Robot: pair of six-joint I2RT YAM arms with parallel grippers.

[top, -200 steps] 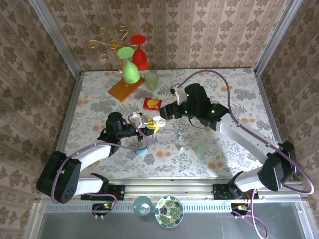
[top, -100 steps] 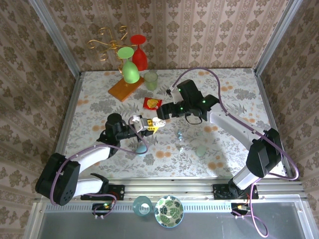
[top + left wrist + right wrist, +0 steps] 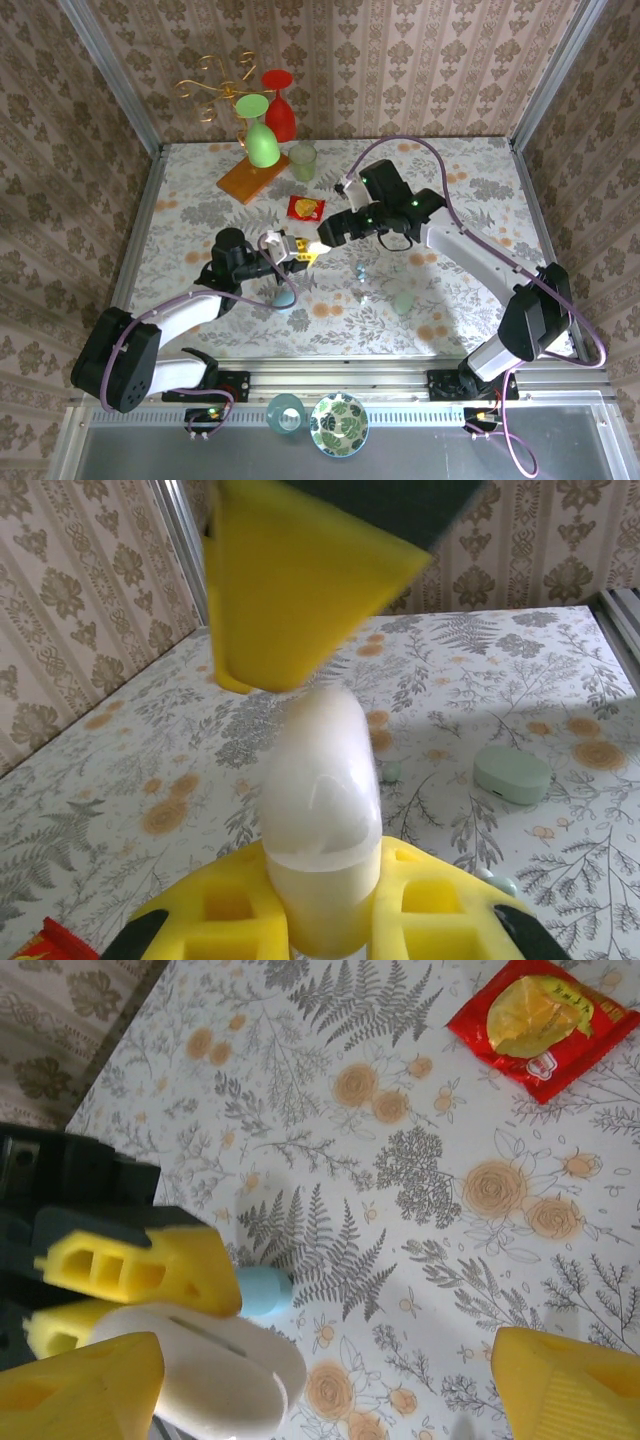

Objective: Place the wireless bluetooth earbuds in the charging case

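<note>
The white oval object (image 3: 318,247) fills my left gripper, so my right gripper should grab the object's loose end and put it down on the clear spot beside the red snack packet.
My left gripper (image 3: 292,248) (image 3: 320,910) is shut on a white oval object (image 3: 320,780) (image 3: 210,1370), holding it above the table. My right gripper (image 3: 322,234) (image 3: 320,1390) hovers open right beside that object, one yellow finger close above it. The charging case (image 3: 403,302) (image 3: 510,773), a pale blue-green pebble, lies closed on the table to the right. One earbud (image 3: 360,268) (image 3: 390,771) lies left of the case and a second earbud (image 3: 366,298) (image 3: 505,885) lies nearer my left gripper. Neither gripper touches the case or the earbuds.
A small sky-blue rounded object (image 3: 284,298) (image 3: 265,1292) sits on the table under my left gripper. A red snack packet (image 3: 306,207) (image 3: 545,1020) lies behind. Plastic wine glasses on an orange-based stand (image 3: 250,175) and a green cup (image 3: 303,160) stand at the back left.
My right gripper has swung left toward the white object in my left gripper and its jaws have widened a little. The left gripper has shifted slightly left, still holding the object.
</note>
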